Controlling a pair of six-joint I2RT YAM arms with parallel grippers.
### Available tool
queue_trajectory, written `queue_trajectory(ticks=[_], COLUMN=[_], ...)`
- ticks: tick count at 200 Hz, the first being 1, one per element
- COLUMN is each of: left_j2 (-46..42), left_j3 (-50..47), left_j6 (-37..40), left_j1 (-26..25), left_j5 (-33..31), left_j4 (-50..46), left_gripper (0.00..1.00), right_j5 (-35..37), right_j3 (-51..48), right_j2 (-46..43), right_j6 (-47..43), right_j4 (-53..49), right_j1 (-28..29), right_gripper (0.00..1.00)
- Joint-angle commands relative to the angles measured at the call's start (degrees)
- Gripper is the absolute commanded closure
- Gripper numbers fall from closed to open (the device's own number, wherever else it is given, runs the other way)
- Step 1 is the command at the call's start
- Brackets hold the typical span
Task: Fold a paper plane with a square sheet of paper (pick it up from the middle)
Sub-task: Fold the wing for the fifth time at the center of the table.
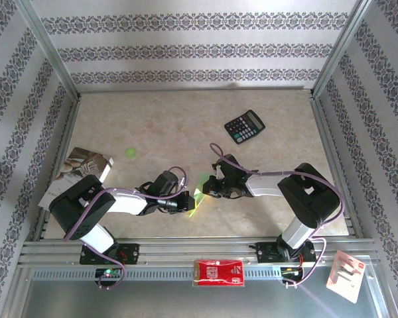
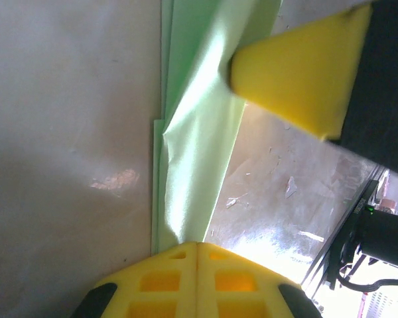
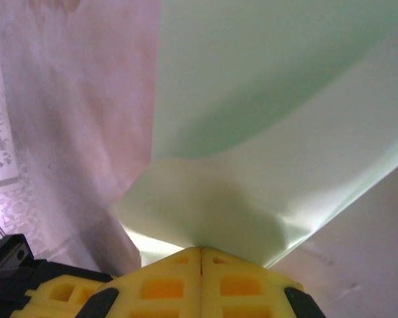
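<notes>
The folded flap [image 2: 186, 149] bulges along the paper strip toward my left gripper, so I'll slide my right gripper back toward the paper's held end [image 2: 179, 228] and press the flap flat.
The light green sheet of paper [image 1: 201, 184] is held up just above the table between the two arms, near the front middle. In the left wrist view the paper [image 2: 196, 152] runs as a long folded strip of layers into my left gripper [image 2: 198, 244], which is shut on its end. The shut yellow fingertips [image 2: 298, 73] of the right gripper press on the strip's far part. In the right wrist view the paper [image 3: 272, 132] lies under the tips of my right gripper [image 3: 200, 248], which is shut and presses on the fold. Whether the paper has a paper plane's pointed shape I cannot tell.
A black calculator [image 1: 245, 126] lies at the back right and a tiny green dot [image 1: 131, 152] at mid-left. A printed booklet [image 1: 79, 173] rests at the left edge. A red-and-white packet [image 1: 219, 271] and a card [image 1: 348, 275] sit on the front rail. Patterned walls enclose the table.
</notes>
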Motion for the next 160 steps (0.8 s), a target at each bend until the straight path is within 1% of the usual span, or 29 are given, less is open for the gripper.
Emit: queue_trajectory(ticks=[1,73,100,129,160], left_j2=[3.8,3.9,3.9,4.1,3.9], left_j3=[-3.3,-2.9,-2.6,-2.1,-1.7], left_j6=[0.9,0.5,0.1,-0.2,-0.5], left_j1=[-0.2,-0.5,-0.7,-0.8,-0.8], left_j5=[-3.1,-3.2,-3.4,-3.4,-3.6], left_j4=[-9.7,-9.6,-9.5,-9.1,-9.0], left_gripper=[1.0,1.0,1.0,1.0,1.0], right_j5=[7.4,4.6,1.7,-0.5,1.7], right_j3=[1.7,7.2,9.0,5.9,0.2], right_j2=[3.0,6.0,4.2,-3.4,-10.2], right_j6=[-4.4,-8.2,-8.4,-7.4,-3.8], right_j4=[-3.6,-6.5,-6.7,-5.5,-3.4], right_j1=[-5.0,-13.8,-15.8,-13.1,-4.4], right_gripper=[0.97,0.97,0.96,0.95,0.95])
